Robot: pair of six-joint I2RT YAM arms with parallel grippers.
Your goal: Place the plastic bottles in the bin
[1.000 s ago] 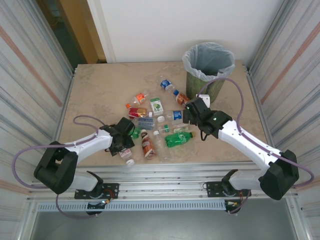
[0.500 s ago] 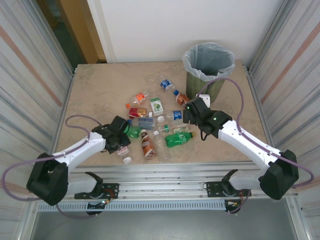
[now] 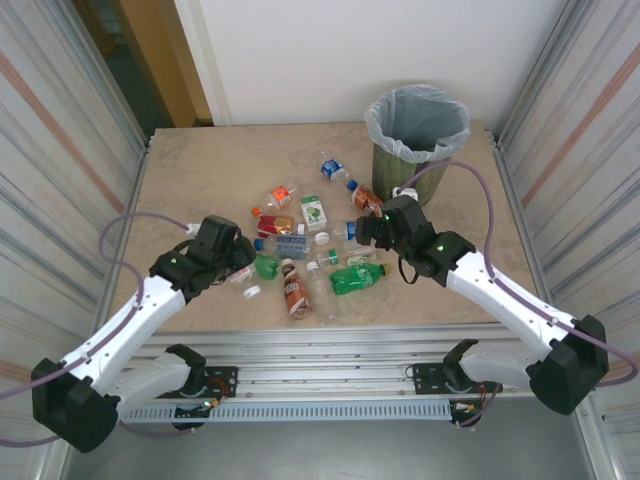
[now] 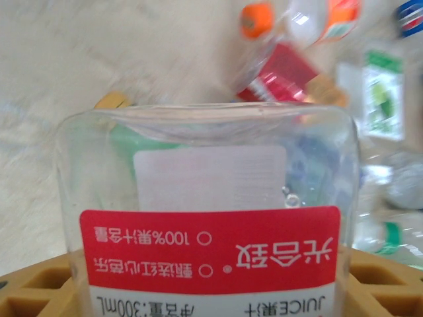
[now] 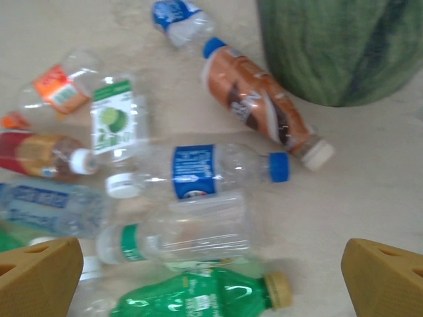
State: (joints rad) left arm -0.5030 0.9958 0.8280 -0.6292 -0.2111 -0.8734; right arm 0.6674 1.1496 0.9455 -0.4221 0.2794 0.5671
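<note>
My gripper will uncover a whole green bottle that stays behind when it lifts the red-label bottle (image 3: 243, 274) away, because a green end (image 3: 266, 267) sticks out beside my left gripper.
My left gripper (image 3: 238, 268) is shut on a clear plastic bottle with a red label (image 4: 210, 247). The bottle sits between the tan fingers (image 4: 36, 290) in the left wrist view. Several other crushed bottles lie mid-table in a loose heap (image 3: 305, 245). My right gripper (image 3: 366, 232) hangs open above the heap's right side, holding nothing. Between its tan fingers (image 5: 39, 274) lie a blue-label bottle (image 5: 198, 170), a green-band clear bottle (image 5: 175, 236) and a green bottle (image 5: 198, 298). The dark green bin (image 3: 398, 165) with its clear liner stands behind the right gripper, and its wall (image 5: 337, 53) shows close by.
A brown bottle with a white cap (image 5: 258, 109) lies just in front of the bin. An orange-label bottle (image 3: 281, 195) and a lime-label one (image 3: 314, 212) lie at the heap's far side. Corrugated walls (image 3: 60, 150) flank the table on both sides. The far left of the tabletop (image 3: 200, 170) is bare.
My left arm has risen well above the tabletop, carrying the red-label bottle with it. My right gripper has shifted slightly left over the heap.
</note>
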